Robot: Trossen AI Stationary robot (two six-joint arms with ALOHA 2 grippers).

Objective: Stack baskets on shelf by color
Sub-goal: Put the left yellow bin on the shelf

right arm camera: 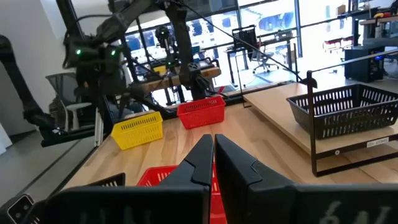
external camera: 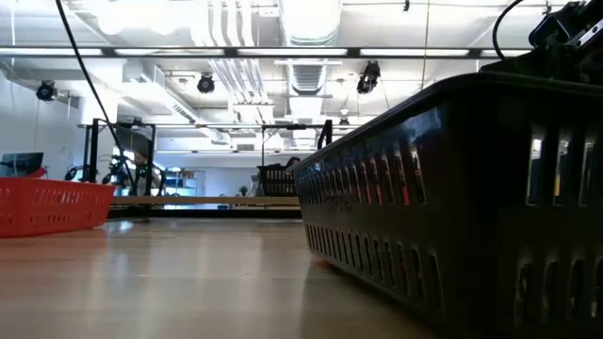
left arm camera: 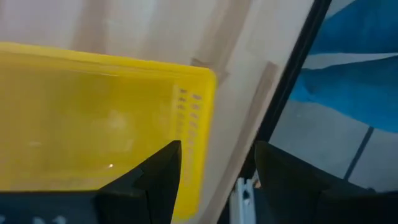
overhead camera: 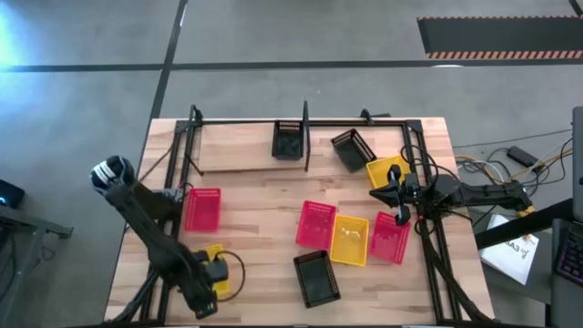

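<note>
My gripper will bring the yellow basket [overhead camera: 221,286] up alone and empty when it lifts it, because a single rim [left arm camera: 202,71] shows around the basket's clear bottom.
My left gripper [overhead camera: 212,271] is at the table's near left, open over a yellow basket [overhead camera: 215,250]. In the left wrist view one finger [left arm camera: 163,171] is over the basket's inside and the other [left arm camera: 281,180] is outside its short end wall [left arm camera: 194,124]. My right gripper [overhead camera: 398,195] is shut and empty, hovering between a yellow basket [overhead camera: 386,172] and a pinkish-red one [overhead camera: 392,236]. The shelf [overhead camera: 239,146] at the far edge carries one black basket [overhead camera: 288,141] [overhead camera: 351,148], resting on its bottom. Other baskets stand on the tabletop. My left gripper [left arm camera: 217,168] straddles the yellow basket's short end wall from above, but I cannot tell whether either finger touches it. The basket sits flat on the table.
On the tabletop are a pinkish-red basket [overhead camera: 202,210] at left, a pinkish-red [overhead camera: 315,223] and a yellow one [overhead camera: 350,239] side by side in the middle, and a black one [overhead camera: 317,278] near the front edge, filling the low view's right [external camera: 452,207]. Shelf posts [overhead camera: 305,137] rise at the far side.
</note>
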